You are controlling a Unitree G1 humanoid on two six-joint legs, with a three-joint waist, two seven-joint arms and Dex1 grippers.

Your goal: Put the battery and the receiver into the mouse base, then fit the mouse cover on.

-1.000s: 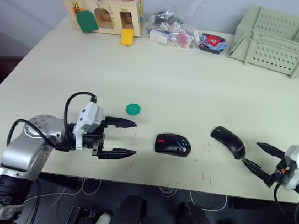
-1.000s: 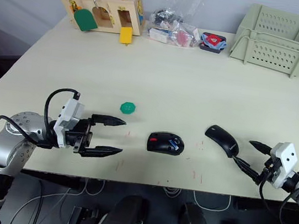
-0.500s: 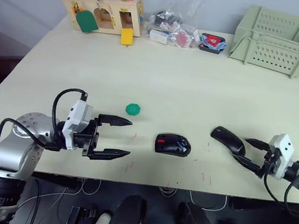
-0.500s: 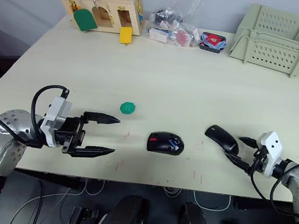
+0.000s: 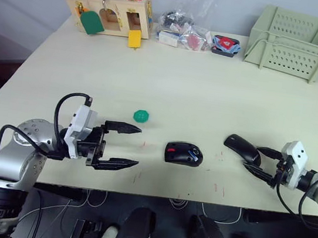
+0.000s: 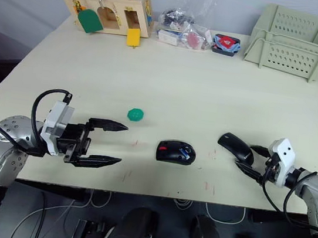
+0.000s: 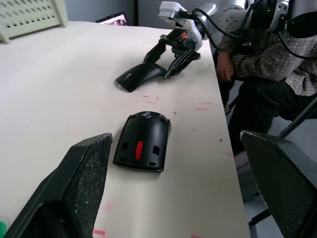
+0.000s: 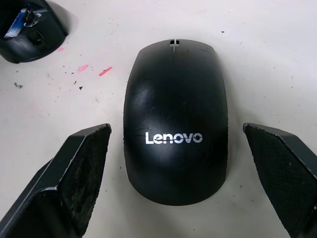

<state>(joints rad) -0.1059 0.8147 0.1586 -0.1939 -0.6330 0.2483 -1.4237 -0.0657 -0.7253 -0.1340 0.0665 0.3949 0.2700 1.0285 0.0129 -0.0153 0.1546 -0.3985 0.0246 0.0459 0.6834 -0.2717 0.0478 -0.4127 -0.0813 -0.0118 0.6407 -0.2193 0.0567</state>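
Note:
A notch (image 8: 174, 43) marks the front end of the mouse cover. The mouse base's red patch (image 5: 170, 149) will show through there when I put the mouse cover on.
The mouse base (image 5: 184, 153), black with a red patch, lies near the table's front edge at the middle. A blue-and-white battery (image 8: 18, 22) sits inside it. I cannot make out the receiver. To the right of the base lies the mouse cover (image 5: 241, 148), a smooth black shell with white lettering (image 8: 176, 124). My right gripper (image 5: 253, 158) is open at the cover's right end, one finger on each side, low over the table. Left of the base my left gripper (image 5: 138, 147) is open and empty, pointing toward the base from a short distance.
A green disc (image 5: 141, 115) lies just beyond the left gripper. A wooden latch box (image 5: 110, 10), plastic bags (image 5: 183, 30) and a pale green basket (image 5: 295, 34) line the far edge. A seated person (image 7: 262, 64) is beside the table.
The right gripper has moved left until its open fingers flank the cover's end. The left arm drew back to the left, away from the base, and now holds still.

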